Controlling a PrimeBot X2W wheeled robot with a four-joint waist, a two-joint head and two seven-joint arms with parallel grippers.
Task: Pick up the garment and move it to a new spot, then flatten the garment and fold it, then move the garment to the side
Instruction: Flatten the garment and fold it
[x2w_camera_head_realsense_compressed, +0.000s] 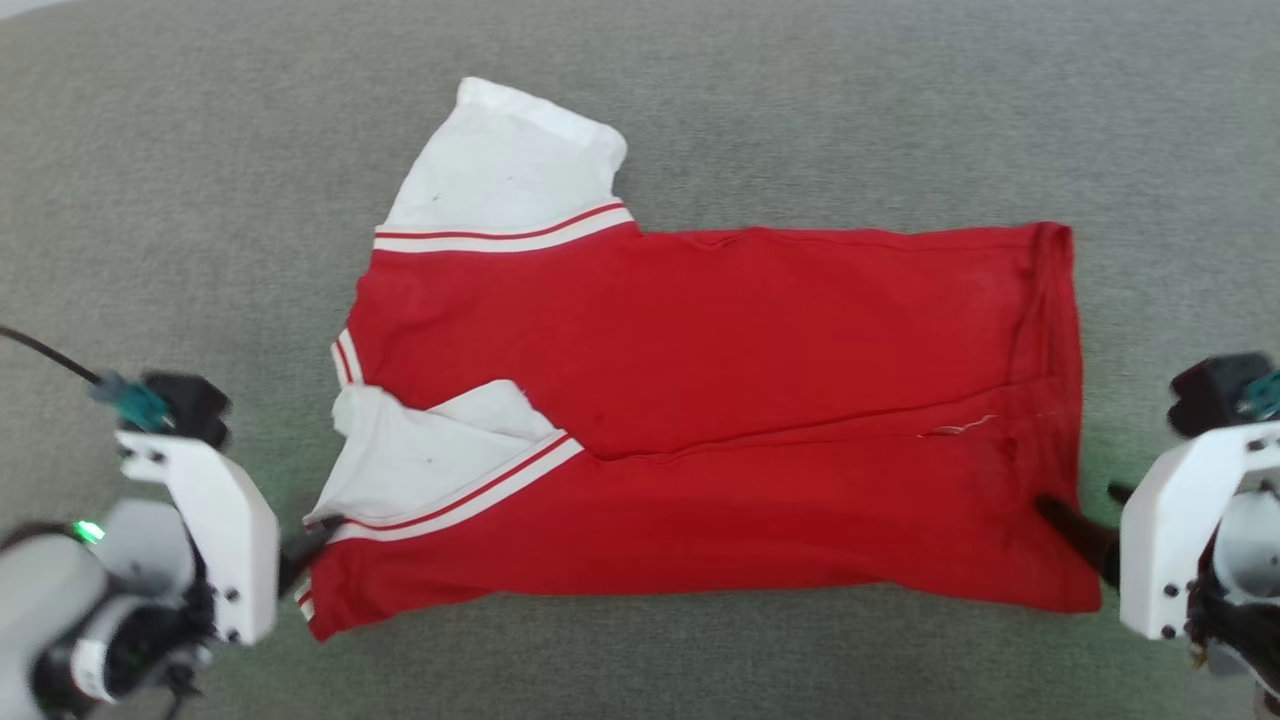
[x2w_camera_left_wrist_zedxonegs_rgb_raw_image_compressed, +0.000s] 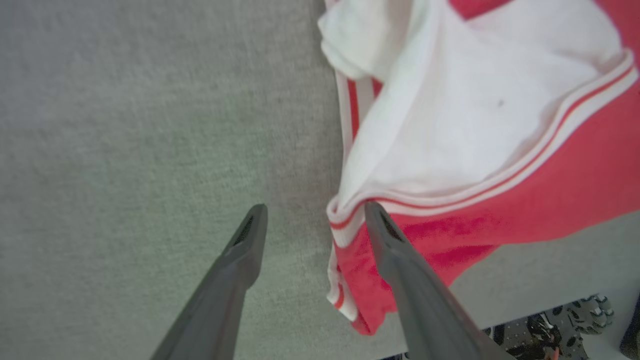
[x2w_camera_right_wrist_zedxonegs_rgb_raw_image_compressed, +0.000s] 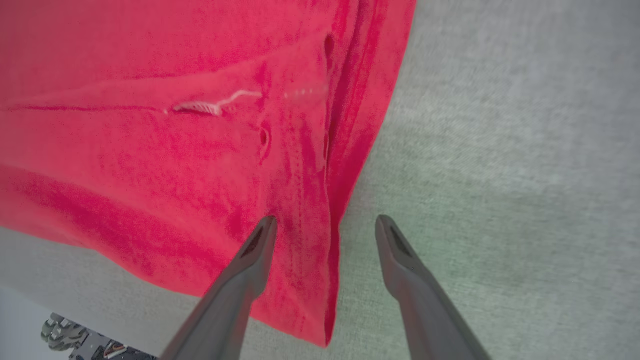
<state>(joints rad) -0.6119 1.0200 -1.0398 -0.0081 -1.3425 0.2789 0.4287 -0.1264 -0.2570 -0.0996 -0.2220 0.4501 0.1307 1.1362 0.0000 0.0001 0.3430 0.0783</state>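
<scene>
My gripper will bring hidden lettering up from the garment's bottom side when I fold its hem (x2w_camera_head_realsense_compressed: 1056, 314) over, since the garment's red side turned up (x2w_camera_head_realsense_compressed: 774, 330) is plain.
The garment (x2w_camera_head_realsense_compressed: 720, 400), a red shirt with white sleeves and red-white striped trim, lies spread on the grey surface with its near long edge folded over its middle. One white sleeve (x2w_camera_head_realsense_compressed: 505, 165) sticks out at the far left, and the other (x2w_camera_head_realsense_compressed: 430, 465) lies folded onto the red body. Lettering and number are hidden. My left gripper (x2w_camera_head_realsense_compressed: 303, 552) is open at the garment's near left corner, whose striped edge (x2w_camera_left_wrist_zedxonegs_rgb_raw_image_compressed: 345, 220) lies between the fingers. My right gripper (x2w_camera_head_realsense_compressed: 1078, 532) is open at the near right corner, straddling the hem (x2w_camera_right_wrist_zedxonegs_rgb_raw_image_compressed: 325, 210).
The grey felt-like surface (x2w_camera_head_realsense_compressed: 200, 200) stretches wide on every side of the shirt but the front. Its front edge runs just in front of both corners, and parts of the robot's base (x2w_camera_left_wrist_zedxonegs_rgb_raw_image_compressed: 565, 325) (x2w_camera_right_wrist_zedxonegs_rgb_raw_image_compressed: 70, 335) show below it.
</scene>
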